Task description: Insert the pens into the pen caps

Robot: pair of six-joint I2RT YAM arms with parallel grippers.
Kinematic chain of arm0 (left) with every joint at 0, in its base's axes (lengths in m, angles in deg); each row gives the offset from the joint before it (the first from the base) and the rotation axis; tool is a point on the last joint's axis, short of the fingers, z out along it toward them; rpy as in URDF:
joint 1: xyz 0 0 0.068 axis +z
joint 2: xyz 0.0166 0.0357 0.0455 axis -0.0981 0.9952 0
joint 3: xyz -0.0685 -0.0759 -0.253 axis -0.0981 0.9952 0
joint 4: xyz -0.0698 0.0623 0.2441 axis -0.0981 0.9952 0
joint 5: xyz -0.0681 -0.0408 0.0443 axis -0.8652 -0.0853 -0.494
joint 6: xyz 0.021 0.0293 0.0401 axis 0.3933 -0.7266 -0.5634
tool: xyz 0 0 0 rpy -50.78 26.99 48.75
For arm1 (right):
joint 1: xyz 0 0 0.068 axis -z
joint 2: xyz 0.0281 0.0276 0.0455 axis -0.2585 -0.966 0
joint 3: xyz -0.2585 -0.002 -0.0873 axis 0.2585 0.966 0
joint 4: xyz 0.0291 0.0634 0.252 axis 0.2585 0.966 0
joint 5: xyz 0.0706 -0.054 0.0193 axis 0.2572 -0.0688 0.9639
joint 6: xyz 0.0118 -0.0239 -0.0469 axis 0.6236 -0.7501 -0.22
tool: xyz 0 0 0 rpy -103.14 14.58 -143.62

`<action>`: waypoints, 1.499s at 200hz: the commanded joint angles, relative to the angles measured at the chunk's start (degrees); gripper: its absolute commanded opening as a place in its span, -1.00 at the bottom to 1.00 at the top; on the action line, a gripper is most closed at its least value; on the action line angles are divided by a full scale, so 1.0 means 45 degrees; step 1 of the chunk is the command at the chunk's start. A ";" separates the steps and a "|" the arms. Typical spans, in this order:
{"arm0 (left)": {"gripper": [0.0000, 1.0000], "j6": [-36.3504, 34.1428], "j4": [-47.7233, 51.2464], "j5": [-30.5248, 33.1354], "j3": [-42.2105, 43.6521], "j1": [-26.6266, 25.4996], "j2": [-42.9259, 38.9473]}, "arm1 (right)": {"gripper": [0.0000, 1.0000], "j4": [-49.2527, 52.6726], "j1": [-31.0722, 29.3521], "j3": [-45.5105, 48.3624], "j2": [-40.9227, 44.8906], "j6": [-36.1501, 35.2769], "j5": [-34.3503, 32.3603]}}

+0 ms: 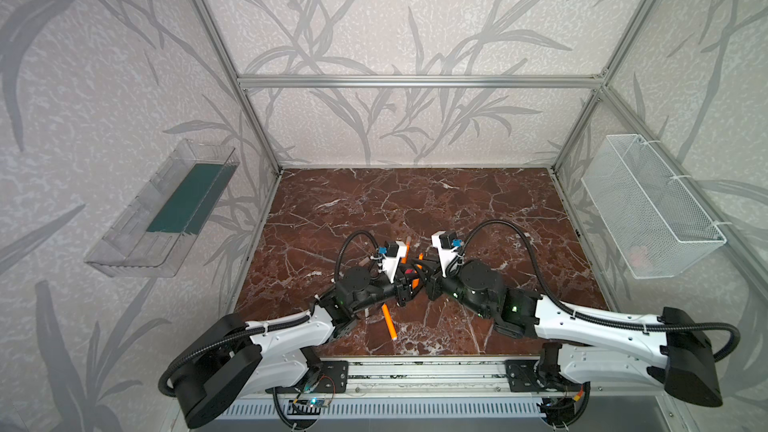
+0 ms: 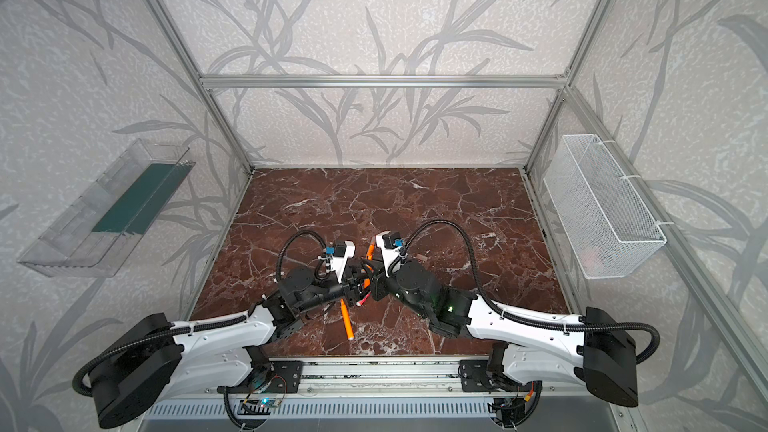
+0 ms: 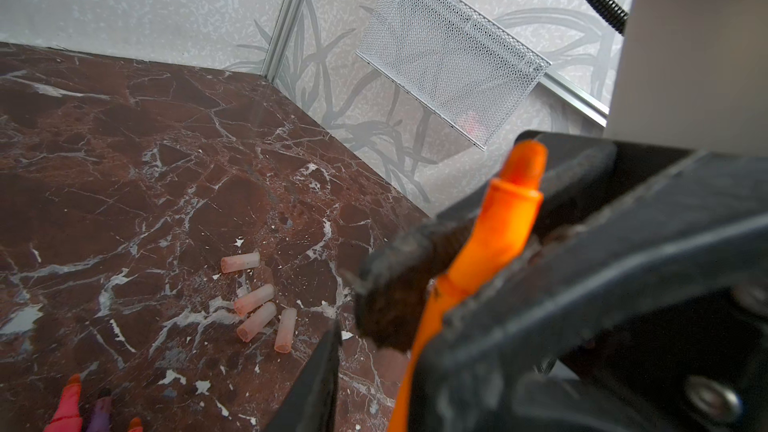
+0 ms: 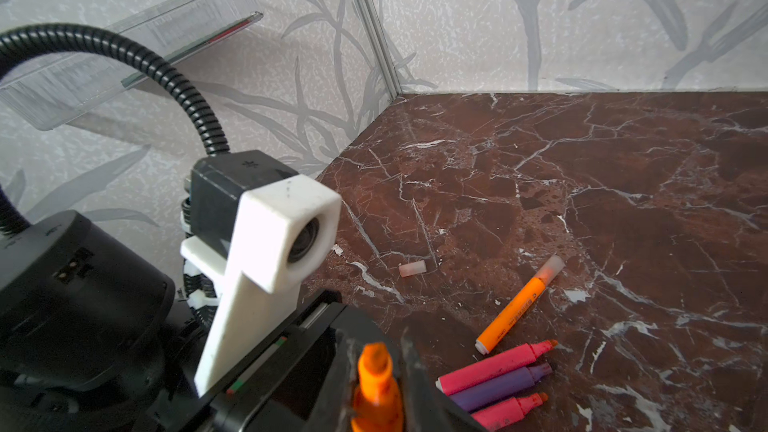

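Observation:
The orange pen is in my right gripper, held close to its tip (image 3: 524, 164), so next my left gripper grabs the pen's body before my right gripper gets the single cap (image 4: 412, 268).
My right gripper (image 4: 376, 351) is shut on an orange pen (image 3: 498, 234), bare tip up, its barrel running down between the jaws of my left gripper (image 1: 402, 290). The left jaws stand apart; bare marble shows between one of the fingers (image 3: 320, 384) and the pen. Both grippers meet at the table's front middle. Several loose pen caps (image 3: 254, 299) lie in a cluster; a single cap (image 4: 412, 268) lies apart. A capped orange pen (image 4: 519, 305) lies beside two pink-red pens (image 4: 494, 365) and a purple pen (image 4: 498, 386). Another orange pen (image 1: 389, 322) lies near the front.
A white mesh basket (image 1: 652, 205) hangs on the right wall and a clear plastic tray (image 1: 166, 209) on the left wall. The brown marble tabletop (image 1: 415, 201) is ringed by an aluminium frame.

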 commanded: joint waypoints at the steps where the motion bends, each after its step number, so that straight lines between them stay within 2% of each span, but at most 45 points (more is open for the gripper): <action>1: -0.32 -0.0174 -0.0015 0.0264 -0.0161 0.0001 -0.0378 | -1.00 0.0122 -0.0119 0.0096 0.0229 -0.0268 -0.0231; 39: -0.43 -0.0155 -0.0224 0.0058 -0.0145 0.0009 -0.0262 | -1.00 -0.0229 -0.0119 0.0150 0.0030 0.0003 0.0070; 69: -0.61 -0.0155 -0.0288 0.0026 -0.0114 0.0005 -0.0289 | -1.00 -0.0285 -0.0119 0.0072 -0.0118 0.0142 0.0071; 93: -0.85 -0.0174 -0.0253 0.0113 -0.0080 0.0015 -0.0344 | -0.98 -0.0420 -0.0119 0.0032 -0.0240 0.0249 0.0130; 106: -1.00 -0.0193 -0.0288 0.0226 -0.0044 0.0016 -0.0385 | -0.81 -0.0429 -0.0119 0.0025 -0.0264 0.0351 0.0115; 124: -1.00 -0.0137 -0.0075 0.0916 0.0033 0.0035 -0.0514 | -0.44 -0.0354 -0.0119 0.0050 -0.0150 0.0433 0.0005; 151: -1.00 0.0037 0.1534 0.2951 -0.0055 0.0233 -0.1016 | 0.10 -0.0049 -0.0119 0.0214 0.0312 0.0420 -0.0344; 181: -1.00 0.0864 0.3866 0.5360 0.0294 0.1248 -0.2164 | 0.38 0.0154 -0.0119 0.0608 0.0836 0.0295 -0.0827; 214: -1.00 0.1236 0.7245 0.7866 0.0708 0.2434 -0.4387 | 0.43 0.0429 -0.0118 0.0584 0.0509 0.0162 -0.1052; 243: -1.00 0.2008 1.0109 0.9416 0.1159 0.3483 -0.6910 | 0.43 0.0622 -0.0119 -0.0179 -0.1329 0.0096 -0.0792; 273: -1.00 0.2661 1.2208 0.9385 0.1314 0.4947 -0.8293 | 0.38 0.1939 -0.0119 -0.2322 -0.4291 -0.0191 -0.0242; 300: -1.00 0.3200 1.2040 0.8110 0.1678 0.6656 -0.7977 | 0.31 0.3273 -0.0101 -0.4505 -0.6814 -0.0235 0.0247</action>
